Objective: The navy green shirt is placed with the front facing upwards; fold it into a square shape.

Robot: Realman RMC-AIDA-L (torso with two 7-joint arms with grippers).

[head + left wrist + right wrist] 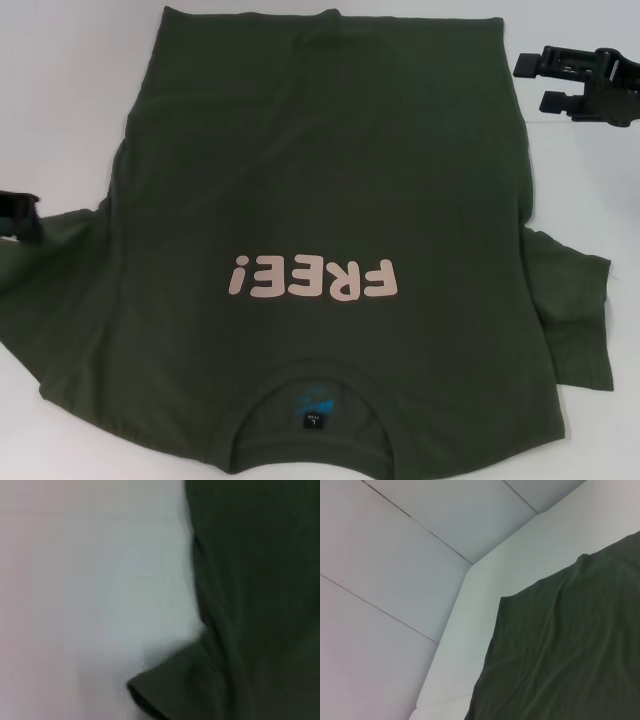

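Observation:
My left gripper goes on folding the sleeve inward until it meets the lettering (240, 275), since it has the sleeve by its open end (145, 697) beside the flat shirt body.
The olive green shirt (320, 180) lies flat on the white table (60, 100), front up, collar towards me. Its pale pink "FREE!" lettering (315, 278) reads upside down, and the black neck label (315, 417) sits at the near edge. Both short sleeves spread out, one at the left (50, 300) and one at the right (578, 310). My right gripper (537, 83) is open and empty, just off the shirt's far right corner. My left gripper (17, 213) shows only partly at the left edge, beside the left sleeve. The shirt also fills part of the left wrist view (255, 605) and the right wrist view (570, 655).
White table surface lies bare to the left of the shirt (90, 590) and past its far corner (485, 590). The table's edge and grey panels (395, 555) beyond it show in the right wrist view.

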